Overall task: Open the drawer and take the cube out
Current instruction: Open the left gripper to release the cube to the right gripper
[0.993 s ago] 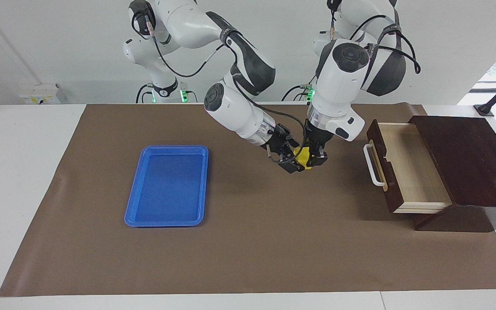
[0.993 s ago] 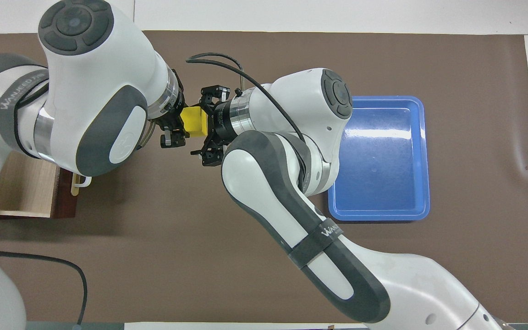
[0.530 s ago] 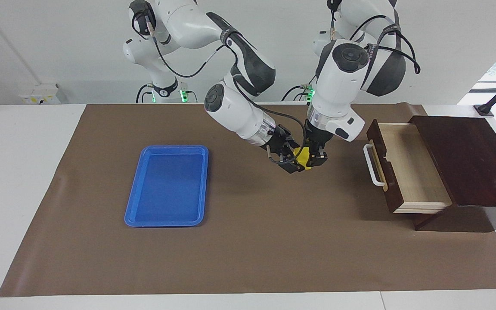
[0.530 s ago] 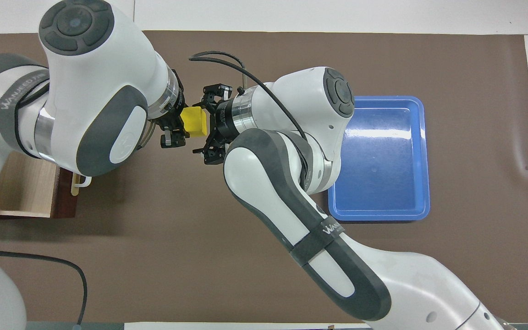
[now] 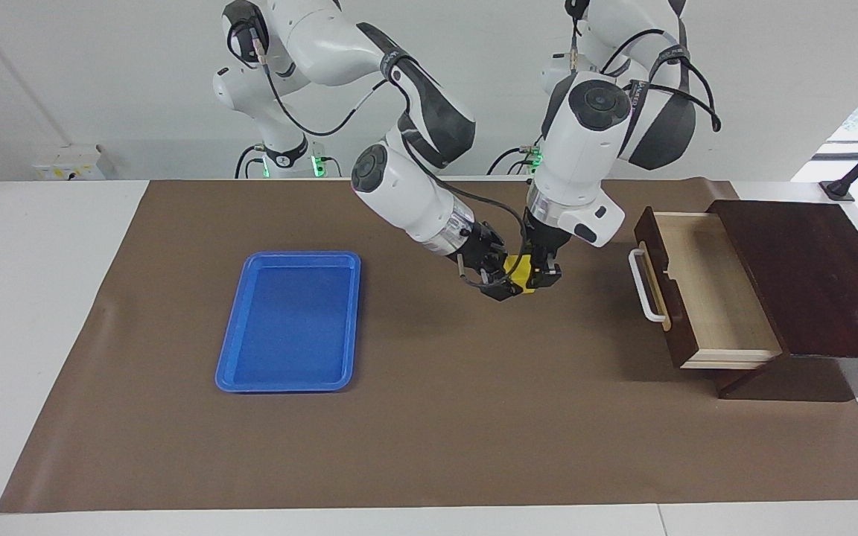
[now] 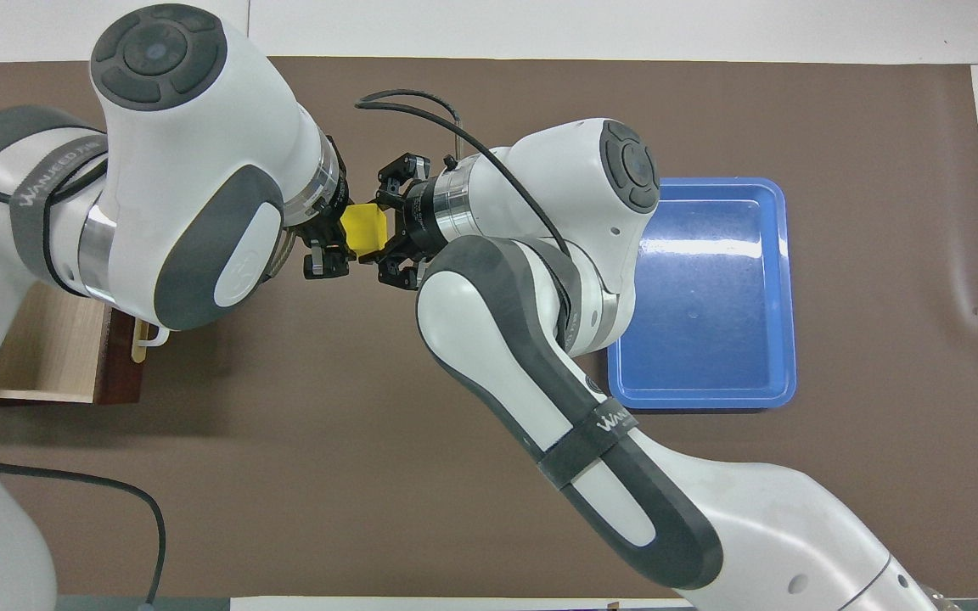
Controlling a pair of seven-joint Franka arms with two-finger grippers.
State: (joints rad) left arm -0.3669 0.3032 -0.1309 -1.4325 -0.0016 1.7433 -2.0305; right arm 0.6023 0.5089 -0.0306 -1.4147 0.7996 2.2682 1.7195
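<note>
The yellow cube [image 6: 364, 228] is held tight by both grippers, so my left gripper should open and move away before my right gripper takes the cube to the blue tray [image 6: 710, 316].
The small yellow cube [image 5: 520, 274] [image 6: 366, 229] hangs in the air over the brown mat, between the open drawer and the blue tray. My left gripper [image 5: 541, 280] [image 6: 332, 246] comes down on it from above and is shut on it. My right gripper [image 5: 503, 286] [image 6: 385, 242] reaches in slantwise from the tray's side and is shut on the same cube. The dark wooden drawer [image 5: 704, 290] [image 6: 56, 348] stands pulled out at the left arm's end of the table. Its pale inside is bare and its white handle [image 5: 645, 286] faces the grippers.
A flat blue tray [image 5: 291, 320] [image 6: 701, 288] lies on the brown mat [image 5: 436, 417] toward the right arm's end. The open drawer juts out from under the dark cabinet top [image 5: 809, 275] at the table's edge.
My right gripper's fingers have closed onto the cube, which the left gripper kept holding. Both hands with the cube have drifted slightly toward the tray.
</note>
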